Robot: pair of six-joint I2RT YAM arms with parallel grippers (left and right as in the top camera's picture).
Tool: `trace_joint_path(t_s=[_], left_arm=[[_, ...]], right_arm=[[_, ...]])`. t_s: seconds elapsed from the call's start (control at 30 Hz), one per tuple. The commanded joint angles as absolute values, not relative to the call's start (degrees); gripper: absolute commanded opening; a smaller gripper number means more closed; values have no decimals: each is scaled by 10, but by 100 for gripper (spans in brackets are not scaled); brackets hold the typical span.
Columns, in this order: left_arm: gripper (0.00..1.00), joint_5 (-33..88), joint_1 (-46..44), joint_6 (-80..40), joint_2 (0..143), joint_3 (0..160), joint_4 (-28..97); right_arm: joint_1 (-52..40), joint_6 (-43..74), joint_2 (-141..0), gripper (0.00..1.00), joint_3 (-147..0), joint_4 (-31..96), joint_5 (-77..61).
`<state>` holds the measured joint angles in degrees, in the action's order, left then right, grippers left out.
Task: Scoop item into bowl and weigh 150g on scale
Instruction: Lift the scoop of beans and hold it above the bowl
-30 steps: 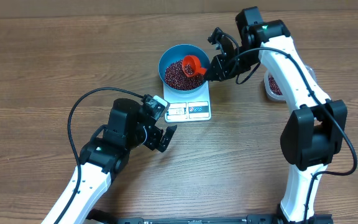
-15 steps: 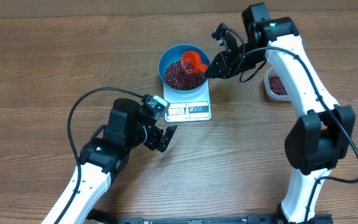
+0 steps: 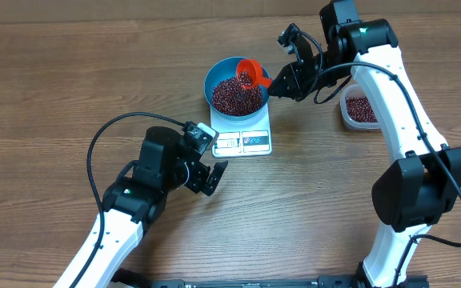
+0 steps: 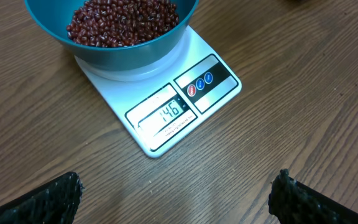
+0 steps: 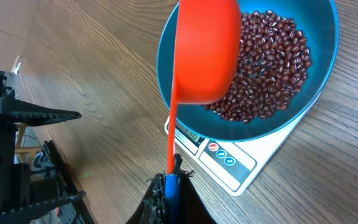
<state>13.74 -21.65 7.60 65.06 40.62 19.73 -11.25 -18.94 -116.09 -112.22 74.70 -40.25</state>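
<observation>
Next, I tip the scoop further over the bowl's beans (image 3: 235, 97) with my right gripper, because the scale's display (image 4: 171, 111) is still just short of 150g and beans are left in the scoop.
The blue bowl (image 3: 214, 74) stands on the white scale (image 3: 254, 141), with the red-brown beans (image 3: 232, 98) heaped in it. My right gripper (image 3: 282, 82) is shut on the handle of an orange-red scoop (image 3: 250, 74) that hangs over the bowl's far right rim. The right wrist view shows the scoop's underside (image 5: 207, 50) above the bowl (image 5: 325, 50), beans (image 5: 266, 68) and scale (image 5: 241, 168), the gripper (image 5: 171, 186) clamped on the blue handle end. My left gripper (image 3: 206, 178) is open, near the scale's front left corner. The left wrist view shows the scale (image 4: 185, 99) display reading 146.
A clear plastic tub (image 3: 358, 110) with more beans stands to the right of the scale, partly under my right arm. The left arm's black cable (image 3: 102, 140) loops over the table. The far table edge runs along the top.
My right gripper has lifted the scoop up out of the beans and drawn it toward the bowl's far right rim. The left arm has not moved.
</observation>
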Motion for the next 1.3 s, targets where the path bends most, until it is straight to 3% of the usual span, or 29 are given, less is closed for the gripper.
trace_joint_path(t_s=[0.0, 0.83, 1.27], left_arm=[[100, 144, -214, 70, 653, 418, 197], [99, 144, -214, 70, 653, 418, 197], [99, 144, -214, 70, 653, 418, 197]], right_arm=[[-111, -196, -1141, 4, -1139, 748, -410], [-67, -212, -1119, 4, -1140, 784, -455], [-162, -120, -1119, 4, -1140, 736, -212]])
